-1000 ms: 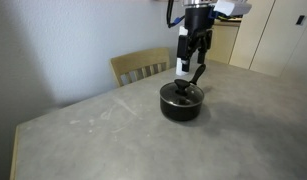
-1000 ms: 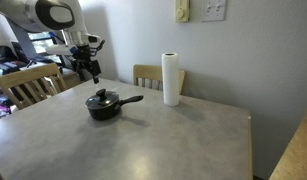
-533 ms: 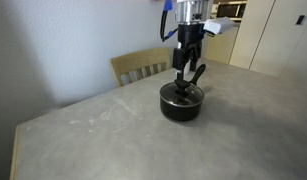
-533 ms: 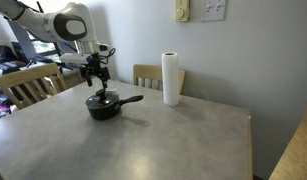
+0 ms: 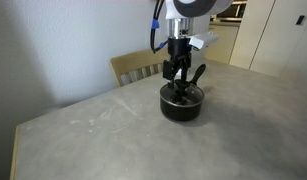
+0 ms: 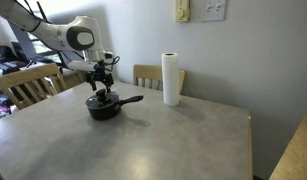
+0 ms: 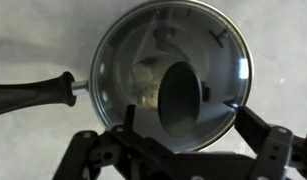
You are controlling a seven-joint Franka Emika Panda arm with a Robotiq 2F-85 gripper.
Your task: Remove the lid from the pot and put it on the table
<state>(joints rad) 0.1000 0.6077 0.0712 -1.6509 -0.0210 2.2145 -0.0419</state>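
Note:
The smooth metal rim is just resting on the black pot, so the glass lid will come away when I lift it and the pot will stay behind.
The black pot stands on the grey mottled table with the glass lid on it. Its long handle sticks up at an angle. The pot and table show in both exterior views. My gripper hangs just above the lid, and it also shows in an exterior view. In the wrist view the lid fills the frame. Its black knob lies between my spread fingers. The gripper is open and holds nothing. The handle points left.
A white paper-towel roll stands on the table's far side. A wooden chair sits behind the pot, also seen in an exterior view. Another chair is by the table's edge. Cabinets stand beyond.
My gripper has moved across and down from higher up to just above the lid's knob. The pot and lid have not moved.

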